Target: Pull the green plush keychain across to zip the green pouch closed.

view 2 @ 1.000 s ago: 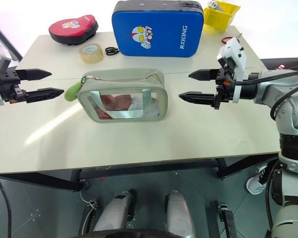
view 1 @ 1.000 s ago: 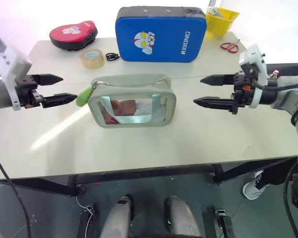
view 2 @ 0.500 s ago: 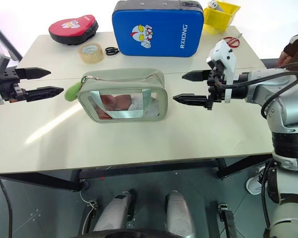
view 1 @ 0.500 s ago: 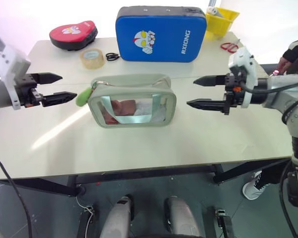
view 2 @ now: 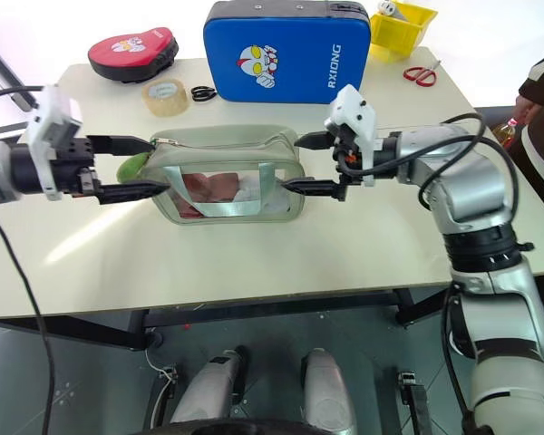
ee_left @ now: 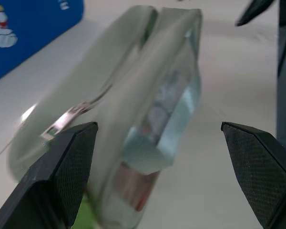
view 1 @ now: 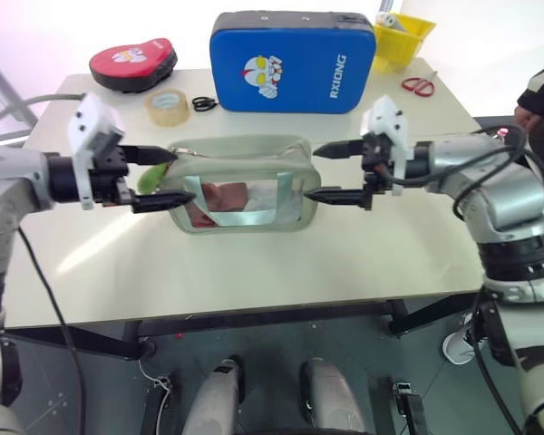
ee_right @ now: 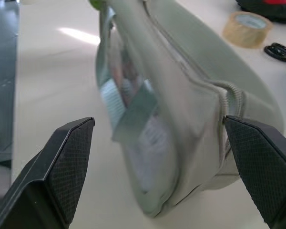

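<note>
The green pouch's opening (ee_right: 175,51) will open wider when my right gripper pinches the pouch's front edge, because the zipper's sides (ee_right: 231,98) are apart at the end of the pouch.
The green pouch (view 1: 240,186), pale sage with a clear front window, stands upright mid-table. Its zipper runs along the top edge. The green plush keychain (view 2: 131,166) hangs at the pouch's left end, partly behind my left gripper's fingers. My left gripper (view 1: 163,177) is open and straddles that left end, with the keychain between its fingers (ee_left: 66,167) and untouched. My right gripper (view 1: 312,173) is open and straddles the pouch's right end, one finger above and one below. The right wrist view shows the pouch (ee_right: 181,109) end-on between the pads.
A blue padded case (view 1: 295,62) stands behind the pouch. A red pad (view 1: 133,63), a tape roll (view 1: 167,107) and black scissors (view 1: 205,103) lie at the back left. A yellow bin (view 1: 403,38) and red scissors (view 1: 420,85) are back right. A person's sleeve (view 1: 539,95) shows at the right edge.
Both grippers have moved inward from the table's sides to the pouch's two ends, staying open. The pouch has not moved. A person's sleeve has come into view at the right.
</note>
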